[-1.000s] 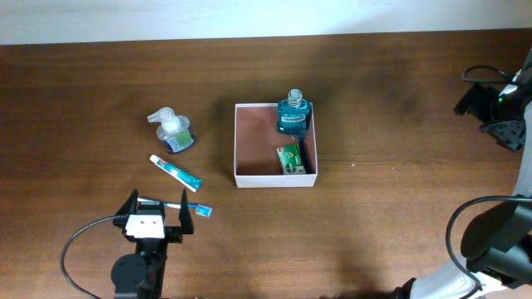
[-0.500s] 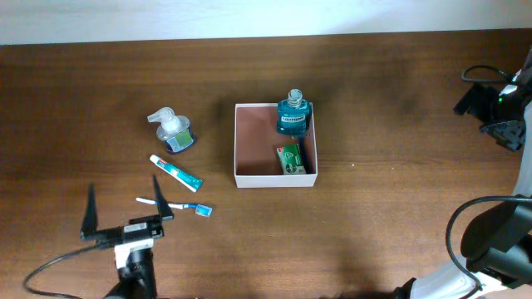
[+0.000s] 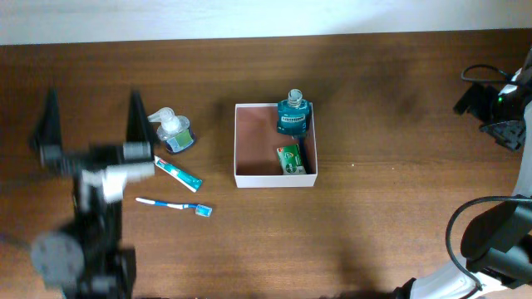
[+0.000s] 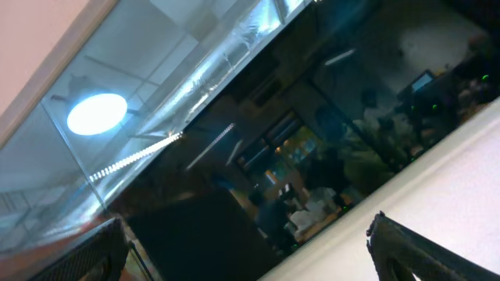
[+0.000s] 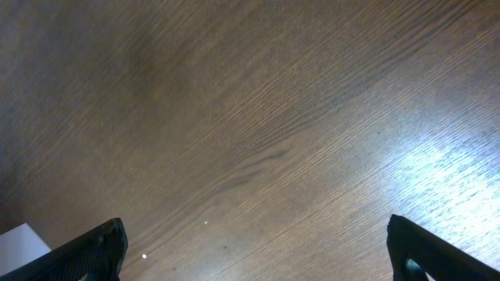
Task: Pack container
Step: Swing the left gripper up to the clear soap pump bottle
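My left gripper is pointing outward into the room (image 4: 156,58), high over the pump bottle (image 3: 175,132). I should bring it back down with its fingers toward the table and close it around the pump bottle.
The container (image 3: 274,180), a square white-walled box with a pinkish-brown inside, sits mid-table. In it are a blue bottle (image 3: 292,116) at the back right and a green packet (image 3: 289,158). My left gripper (image 3: 93,118) is raised high over the left of the table, blurred and open. Its wrist view looks up at a ceiling and windows, and its fingers (image 4: 94,254) stand wide apart with nothing between them. My right gripper (image 5: 254,254) is open over bare wood. Its arm (image 3: 499,108) is at the far right edge.
Left of the container lie a clear pump bottle (image 3: 172,130), a toothpaste tube (image 3: 176,173) and a toothbrush (image 3: 174,204). A white corner (image 5: 16,242) shows at the lower left of the right wrist view. The table's back edge meets a white wall (image 3: 249,17).
My left arm has swung up from low over the toothbrush at the table's front and now stands much higher, to the left. The toothbrush stays where it was. The right arm has not moved.
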You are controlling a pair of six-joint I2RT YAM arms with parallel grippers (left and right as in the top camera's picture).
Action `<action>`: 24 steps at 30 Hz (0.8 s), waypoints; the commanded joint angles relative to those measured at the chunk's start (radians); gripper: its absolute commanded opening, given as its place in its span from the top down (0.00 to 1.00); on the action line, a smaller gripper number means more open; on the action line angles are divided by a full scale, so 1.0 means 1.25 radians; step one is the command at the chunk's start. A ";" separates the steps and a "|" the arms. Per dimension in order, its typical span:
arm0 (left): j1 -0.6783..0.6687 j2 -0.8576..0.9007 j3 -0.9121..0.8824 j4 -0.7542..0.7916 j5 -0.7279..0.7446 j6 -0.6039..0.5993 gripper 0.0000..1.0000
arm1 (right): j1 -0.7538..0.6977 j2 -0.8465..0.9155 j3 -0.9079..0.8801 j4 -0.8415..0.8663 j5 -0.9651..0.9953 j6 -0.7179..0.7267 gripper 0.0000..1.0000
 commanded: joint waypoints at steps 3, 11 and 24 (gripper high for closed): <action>0.003 0.279 0.200 0.005 0.049 0.052 0.01 | -0.002 -0.017 0.013 0.000 0.002 -0.003 0.01; 0.003 0.526 0.451 -0.296 0.139 -0.192 0.01 | -0.002 -0.017 0.013 0.000 0.002 -0.003 0.01; 0.003 0.515 0.462 -0.363 0.127 -0.376 0.01 | -0.002 -0.017 0.013 0.000 0.002 -0.003 0.01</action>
